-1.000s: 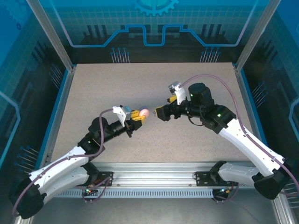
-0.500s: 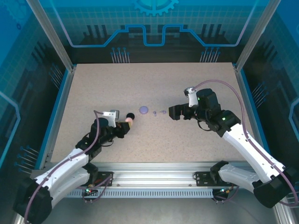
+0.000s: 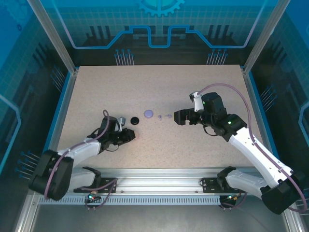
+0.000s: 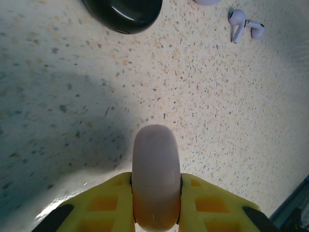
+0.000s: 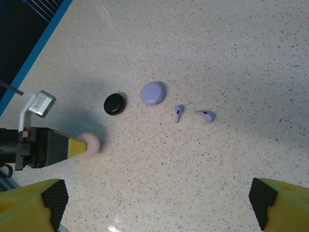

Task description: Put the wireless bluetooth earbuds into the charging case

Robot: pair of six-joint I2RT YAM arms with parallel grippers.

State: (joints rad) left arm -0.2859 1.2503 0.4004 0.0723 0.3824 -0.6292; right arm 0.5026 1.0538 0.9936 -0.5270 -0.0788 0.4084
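The loose earbuds are lilac while my left gripper has the pinkish case (image 4: 155, 157), so next I let it go and move my right gripper to the lilac case (image 3: 148, 113).
My left gripper (image 3: 129, 136) sits low over the table at the near left, shut on a pale pinkish round charging case (image 4: 155, 150) held edge-on between its yellow fingers (image 4: 104, 203). Just beyond it lie a closed black case (image 3: 135, 120) and a closed lilac case (image 3: 148, 114). Two lilac earbuds (image 5: 178, 113) (image 5: 206, 115) lie loose on the table to the right of the lilac case. My right gripper (image 3: 178, 117) hovers to the right of the earbuds, open wide, nothing between its fingertips (image 5: 34, 203).
The speckled beige table (image 3: 193, 82) is walled by blue rails and clear panels at left, right and back. A metal rail (image 3: 159, 183) carrying both arm bases runs along the near edge. Purple cables loop off both wrists.
The two grippers, close together a second ago, have separated. My left arm dropped back toward the near left with the pinkish case. My right gripper drew right; the other cases and the earbuds now show.
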